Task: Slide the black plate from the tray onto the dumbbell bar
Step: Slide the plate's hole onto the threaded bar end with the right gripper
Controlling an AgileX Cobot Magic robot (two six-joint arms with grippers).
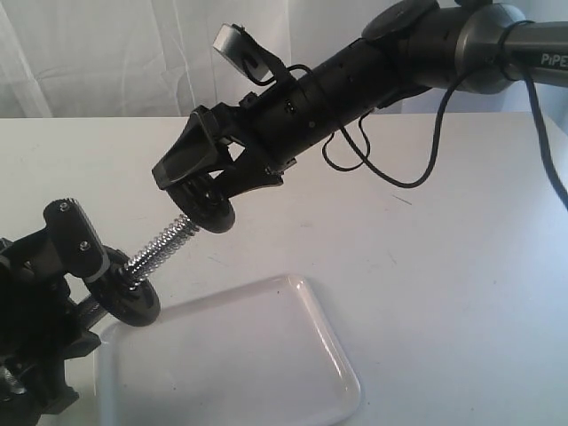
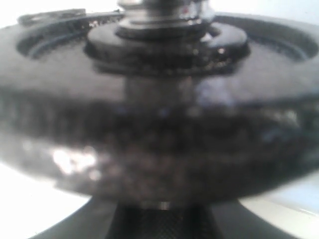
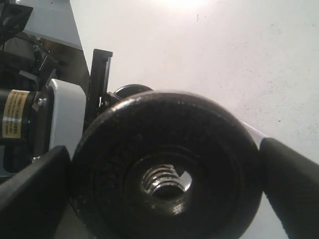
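The tip of the bar is off-centre in the black plate's hole (image 3: 167, 182), so my right gripper should first line up the hole with the bar (image 1: 165, 246) and then slide the plate down.
The black plate (image 1: 209, 211) is clamped by its rim in my right gripper (image 1: 197, 191), which is shut on it above the table. In the right wrist view the plate (image 3: 204, 144) sits between both fingers (image 3: 294, 184), and the threaded tip of the dumbbell bar (image 3: 160, 180) pokes into its central hole. The chrome bar (image 1: 164, 244) slopes down to the left through another black disc (image 1: 131, 297). My left gripper (image 1: 71, 266) grips the bar behind that disc. That disc (image 2: 159, 124) fills the left wrist view and hides the jaws. The white tray (image 1: 302, 355) lies below, with nothing on it.
The white table (image 1: 444, 266) spreads around the tray. A black cable (image 1: 390, 173) hangs from the right arm above it. A white curtain (image 1: 89, 53) closes off the back.
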